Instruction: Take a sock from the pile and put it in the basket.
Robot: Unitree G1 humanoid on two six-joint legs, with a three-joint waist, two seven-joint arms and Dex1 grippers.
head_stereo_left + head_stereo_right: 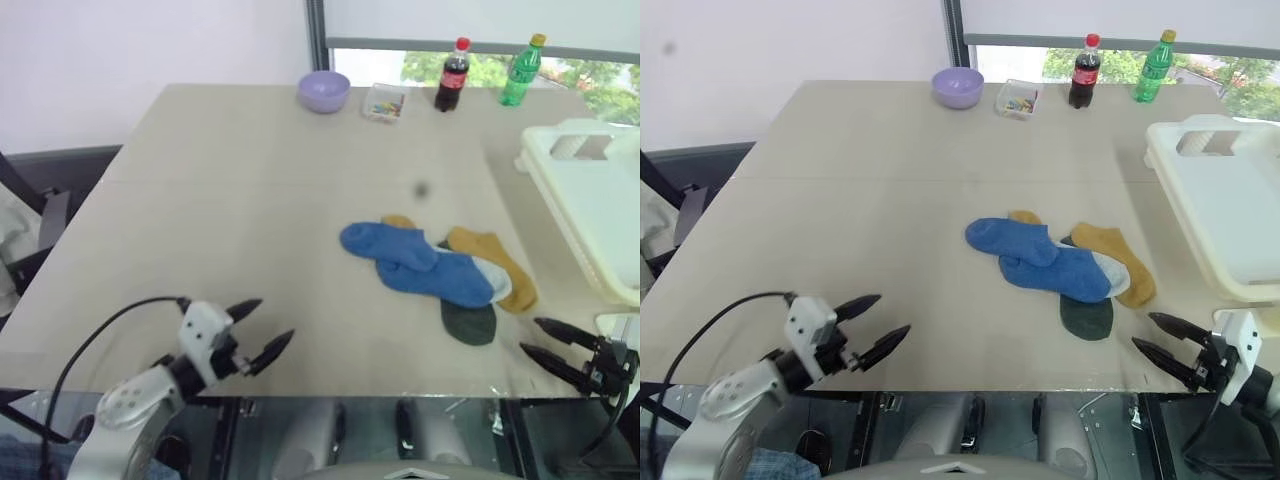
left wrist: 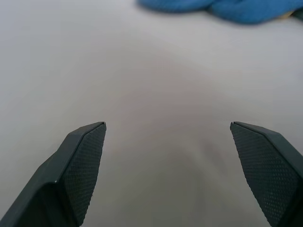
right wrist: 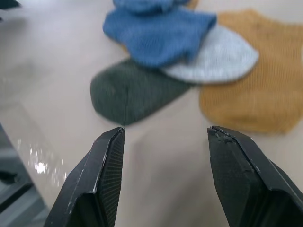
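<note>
One blue sock's end (image 1: 355, 239) sticks out of the pile toward my open left gripper. I should keep moving there until the fingers close on that end (image 1: 980, 235).
The pile (image 1: 440, 270) lies on the table, right of the middle: two royal-blue socks on top of mustard-yellow, light grey and dark green ones. The farther blue sock (image 1: 440, 278) overlaps the nearer blue one (image 1: 385, 241). The cream-white basket (image 1: 590, 190) stands at the table's right edge. My left gripper (image 1: 268, 325) hovers open near the front left edge, pointing toward the pile, well short of it. My right gripper (image 1: 537, 336) is open at the front right, just right of the dark green sock (image 3: 130, 92). Both hold nothing.
A lilac bowl (image 1: 324, 91), a small clear box (image 1: 384, 103), a cola bottle (image 1: 452, 75) and a green bottle (image 1: 521, 70) line the table's far edge. A dark chair (image 1: 40, 200) stands beyond the left edge.
</note>
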